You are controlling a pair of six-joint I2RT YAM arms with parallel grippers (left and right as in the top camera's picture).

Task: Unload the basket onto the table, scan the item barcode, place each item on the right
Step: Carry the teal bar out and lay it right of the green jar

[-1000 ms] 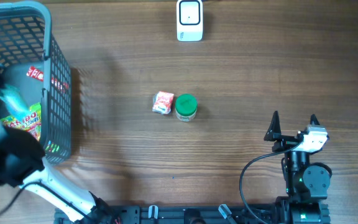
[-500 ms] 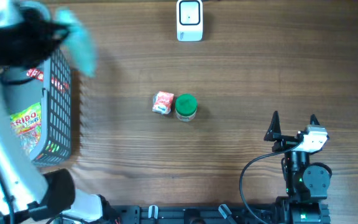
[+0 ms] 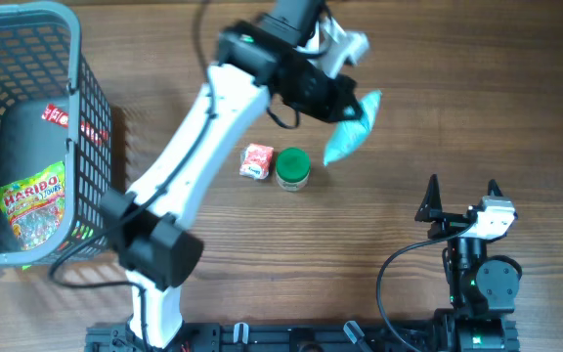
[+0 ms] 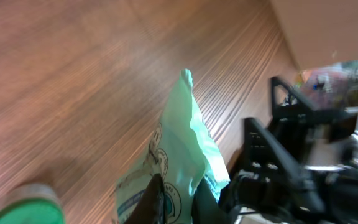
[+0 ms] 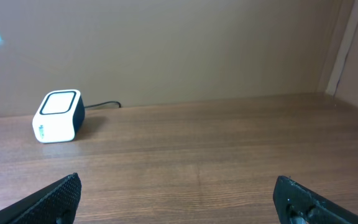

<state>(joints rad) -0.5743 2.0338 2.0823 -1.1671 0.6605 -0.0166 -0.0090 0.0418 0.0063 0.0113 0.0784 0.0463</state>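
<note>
The mint-green pouch [image 3: 352, 132] is hanging clear of the green-lidded jar. My left gripper should keep moving the pouch down until it touches the open wood [image 3: 360, 166], then let go.
A mint-green pouch [image 3: 352, 132] hangs above the table's back middle, with my left gripper [image 3: 343, 103] shut on its top. In the left wrist view the pouch [image 4: 174, 149] fills the space between the dark fingers [image 4: 156, 202], its printed side facing the camera. The white scanner [image 5: 58, 116] stands at the table's far edge in the right wrist view; in the overhead view my left arm covers it. My right gripper [image 3: 462, 191] rests open at the front right, nothing between its fingers [image 5: 67, 190].
A green-lidded jar [image 3: 292, 168] and a small red-and-white packet [image 3: 257, 161] sit side by side mid-table, just left of the pouch. A grey wire basket [image 3: 91, 147] at the left holds a Haribo bag [image 3: 32, 200] and a red candy bar.
My left arm has swung out of the basket and across to the back middle of the table, carrying the mint-green pouch. The right arm has not moved.
</note>
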